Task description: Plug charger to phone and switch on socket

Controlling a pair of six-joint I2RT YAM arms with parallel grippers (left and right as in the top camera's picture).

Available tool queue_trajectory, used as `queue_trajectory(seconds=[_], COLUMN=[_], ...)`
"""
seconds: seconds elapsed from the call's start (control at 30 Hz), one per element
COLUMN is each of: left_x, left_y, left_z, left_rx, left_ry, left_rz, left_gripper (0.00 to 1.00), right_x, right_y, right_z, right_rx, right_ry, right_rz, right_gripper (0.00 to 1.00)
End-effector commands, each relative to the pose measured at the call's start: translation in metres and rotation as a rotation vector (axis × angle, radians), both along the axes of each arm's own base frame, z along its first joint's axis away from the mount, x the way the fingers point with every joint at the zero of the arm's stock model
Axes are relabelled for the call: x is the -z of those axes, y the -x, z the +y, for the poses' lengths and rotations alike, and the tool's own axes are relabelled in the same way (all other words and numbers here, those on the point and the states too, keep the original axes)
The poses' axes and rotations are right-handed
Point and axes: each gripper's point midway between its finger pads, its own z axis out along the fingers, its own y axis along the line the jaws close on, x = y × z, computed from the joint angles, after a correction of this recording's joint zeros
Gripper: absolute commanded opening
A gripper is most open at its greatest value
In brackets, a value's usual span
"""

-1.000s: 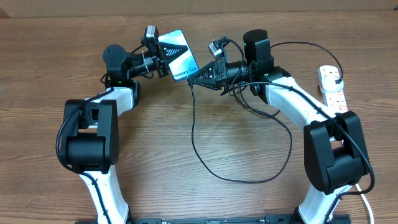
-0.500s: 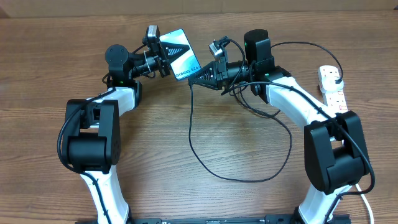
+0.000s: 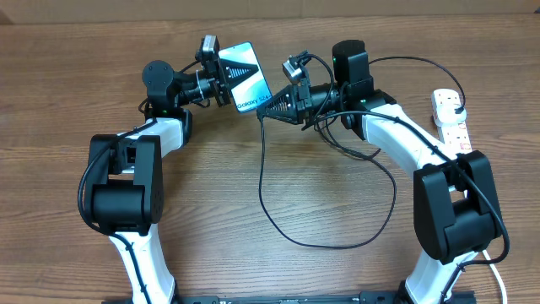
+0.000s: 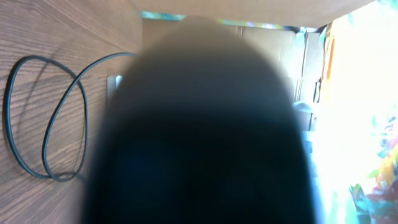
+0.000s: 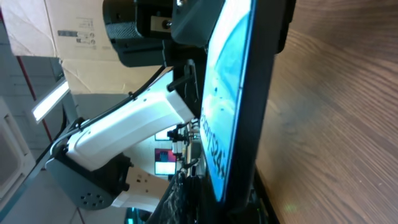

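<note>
My right gripper's fingers are hiding the tip of the charger's connector at the phone's lower edge point(image 3: 254, 107), so I should put the connector point(image 3: 261, 117) down and take hold of it farther back.
My left gripper point(image 3: 224, 74) is shut on the phone point(image 3: 245, 76) and holds it tilted above the table's far side, its blue screen and "Galaxy S24" edge facing my right gripper point(image 3: 268, 110). The right gripper is shut on the charger's connector tip, right at the phone's lower short edge. The black charger cable point(image 3: 261, 169) hangs from it and loops over the table. In the right wrist view the phone point(image 5: 227, 93) stands edge-on just ahead of my fingers. In the left wrist view the phone is a dark blur point(image 4: 199, 124). The white socket point(image 3: 453, 125) lies at the far right.
The charger cable runs in a wide loop point(image 3: 337, 243) across the table's middle, then back behind the right arm to a black plug point(image 3: 456, 102) on the socket. Part of the loop shows in the left wrist view point(image 4: 46, 124). Cardboard boxes stand beyond the table.
The left gripper and phone have shifted slightly right, toward the right gripper. The right gripper has hardly moved, and the connector tip is still close to the phone's edge.
</note>
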Motion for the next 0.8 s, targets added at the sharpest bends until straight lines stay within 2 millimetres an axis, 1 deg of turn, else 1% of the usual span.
queue_trajectory(seconds=[0.0,0.13,0.27,0.33,0.47,0.6,0.7,0.77], left_x=[0.002,0.001,-0.001,-0.002,-0.002,-0.002,-0.002,-0.002], left_y=[0.074,0.068,0.051,0.041,0.024,0.01,0.006,0.004], left_z=[-0.04,-0.038,-0.026,-0.015,0.015,0.046,0.06,0.065], left_rx=[0.397,0.366,0.278,0.224,0.135,0.053,0.019,0.01], left_ry=[-0.066,-0.06,-0.049,-0.048,-0.052,-0.053,-0.053,-0.054], left_rz=[-0.049,-0.041,-0.049,-0.079,-0.095,-0.094,-0.092,-0.09], left_gripper=[0.04,0.04,0.04,0.04,0.04,0.04,0.04,0.04], right_x=[-0.001,-0.004,-0.007,-0.002,0.009,0.014,0.019,0.031], right_y=[-0.035,-0.028,-0.019,-0.019,-0.018,-0.016,-0.014,-0.012], right_z=[-0.01,-0.009,-0.014,-0.019,-0.03,-0.032,-0.031,-0.029], right_rx=[0.162,0.116,0.061,0.067,0.075,0.071,0.069,0.082], right_ry=[0.056,0.033,0.003,0.015,0.043,0.052,0.069,0.125], right_rz=[-0.085,-0.1,-0.123,-0.117,-0.09,-0.097,-0.115,-0.121], right_gripper=[0.04,0.04,0.04,0.04,0.04,0.04,0.04,0.04])
